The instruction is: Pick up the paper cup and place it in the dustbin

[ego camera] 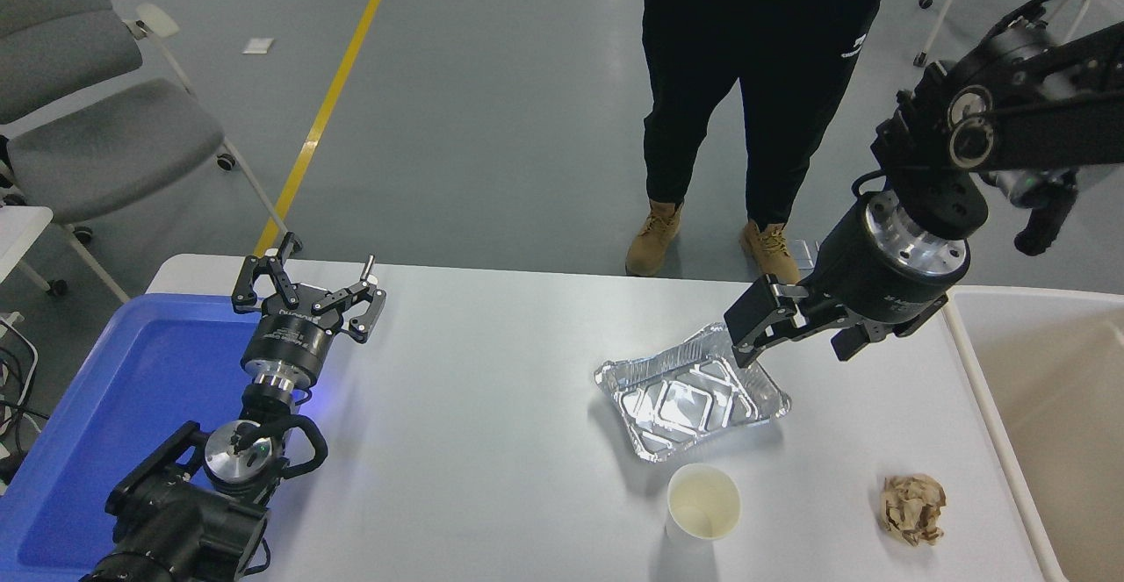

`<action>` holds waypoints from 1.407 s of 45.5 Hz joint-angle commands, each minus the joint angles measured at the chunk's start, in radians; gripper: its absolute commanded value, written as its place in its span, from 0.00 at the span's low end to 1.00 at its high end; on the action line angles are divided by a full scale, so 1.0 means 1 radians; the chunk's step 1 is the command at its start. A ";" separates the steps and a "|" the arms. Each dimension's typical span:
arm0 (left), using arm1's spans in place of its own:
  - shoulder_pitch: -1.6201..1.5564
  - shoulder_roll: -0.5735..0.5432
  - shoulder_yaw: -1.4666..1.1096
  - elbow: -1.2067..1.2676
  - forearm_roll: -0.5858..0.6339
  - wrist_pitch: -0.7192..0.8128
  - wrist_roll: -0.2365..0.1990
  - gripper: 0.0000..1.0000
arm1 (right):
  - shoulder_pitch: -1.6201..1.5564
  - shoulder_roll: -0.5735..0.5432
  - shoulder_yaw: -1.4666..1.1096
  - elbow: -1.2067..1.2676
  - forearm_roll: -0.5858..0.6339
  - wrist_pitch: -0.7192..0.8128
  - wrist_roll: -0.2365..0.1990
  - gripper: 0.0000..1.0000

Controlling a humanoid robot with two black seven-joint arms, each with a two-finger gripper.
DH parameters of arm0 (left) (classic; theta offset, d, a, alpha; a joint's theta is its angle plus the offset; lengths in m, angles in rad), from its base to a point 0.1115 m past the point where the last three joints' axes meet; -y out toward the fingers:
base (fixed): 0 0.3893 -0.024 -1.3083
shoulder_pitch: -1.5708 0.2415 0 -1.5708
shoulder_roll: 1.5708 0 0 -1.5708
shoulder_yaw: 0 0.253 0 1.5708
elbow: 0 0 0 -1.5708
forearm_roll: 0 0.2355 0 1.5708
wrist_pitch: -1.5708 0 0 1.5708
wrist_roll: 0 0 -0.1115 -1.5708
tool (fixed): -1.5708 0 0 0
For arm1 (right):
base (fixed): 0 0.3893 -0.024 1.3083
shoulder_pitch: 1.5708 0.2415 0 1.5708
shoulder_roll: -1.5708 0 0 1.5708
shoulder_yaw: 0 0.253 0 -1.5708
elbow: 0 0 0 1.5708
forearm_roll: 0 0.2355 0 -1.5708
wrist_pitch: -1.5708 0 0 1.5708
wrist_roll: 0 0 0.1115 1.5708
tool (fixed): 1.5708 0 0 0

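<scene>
The paper cup (700,510) will turn out to be empty when I lift and tilt it by its rim, because only plain cream shows inside the cup's opening (705,501).
The paper cup (702,505) stands upright near the table's front edge, white with a cream inside, just in front of the foil tray. The dustbin (968,362), a large beige bin with a thick off-white rim, stands at the table's right end and is cut off by the picture's edge. My right gripper (795,347) is open and empty. It hangs above the far right corner of the foil tray, well behind and to the right of the cup. My left gripper (307,288) is open and parked at the lower left, over the blue tray's far corner.
A silver foil tray (694,393) lies mid-table behind the cup. A crumpled brown paper ball (913,508) lies at the front right, near the bin. A blue plastic tray (114,389) sits at the left. A person (755,82) stands at the far side.
</scene>
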 commanded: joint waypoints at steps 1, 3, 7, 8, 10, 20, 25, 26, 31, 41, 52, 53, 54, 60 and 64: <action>0.000 0.000 0.000 0.000 0.000 0.000 0.000 0.99 | -0.204 -0.044 0.084 -0.048 -0.080 -0.036 0.000 1.00; 0.000 0.000 0.000 0.000 0.000 0.000 0.000 0.99 | -0.230 -0.048 0.096 -0.058 -0.092 -0.035 0.000 1.00; 0.000 0.000 0.000 0.000 0.000 0.000 0.000 0.99 | -0.293 -0.059 0.132 -0.071 -0.125 -0.036 0.000 1.00; 0.000 0.000 0.000 0.000 0.000 0.000 0.000 0.99 | -0.308 -0.062 0.141 -0.077 -0.132 -0.036 0.000 1.00; 0.000 0.000 0.000 0.000 0.000 0.000 0.000 0.99 | -0.339 -0.065 0.156 -0.090 -0.146 -0.036 0.000 1.00; 0.000 0.000 0.000 0.000 0.000 0.000 0.000 0.99 | -0.450 -0.070 0.217 -0.142 -0.197 -0.038 0.000 1.00; 0.000 0.000 0.000 0.000 0.000 0.000 0.000 0.99 | -0.506 -0.065 0.242 -0.177 -0.206 -0.039 0.000 1.00; 0.000 0.000 0.000 0.000 0.000 0.000 0.000 0.99 | -0.516 -0.064 0.248 -0.183 -0.212 -0.044 0.000 1.00; 0.000 0.000 0.000 0.000 0.000 0.000 0.000 0.99 | -0.566 -0.055 0.277 -0.215 -0.229 -0.061 0.000 1.00; 0.000 0.000 0.000 0.000 0.000 0.000 0.000 0.99 | -0.626 -0.028 0.303 -0.258 -0.254 -0.067 0.000 1.00; 0.000 0.000 0.000 0.000 0.000 0.000 0.000 0.99 | -0.675 -0.010 0.325 -0.288 -0.267 -0.067 0.002 1.00; 0.000 0.000 0.000 0.000 0.000 0.000 0.000 0.99 | -0.680 -0.010 0.326 -0.291 -0.267 -0.067 0.002 1.00; 0.000 0.000 0.000 0.000 0.000 0.000 0.000 0.99 | -0.684 -0.005 0.329 -0.294 -0.267 -0.067 0.002 1.00; 0.000 0.000 0.000 0.000 0.000 0.000 0.000 0.99 | -0.710 0.014 0.333 -0.326 -0.301 -0.067 0.003 1.00; 0.000 0.000 0.001 0.000 0.000 0.000 0.000 0.99 | -0.723 0.024 0.333 -0.352 -0.338 -0.067 0.019 1.00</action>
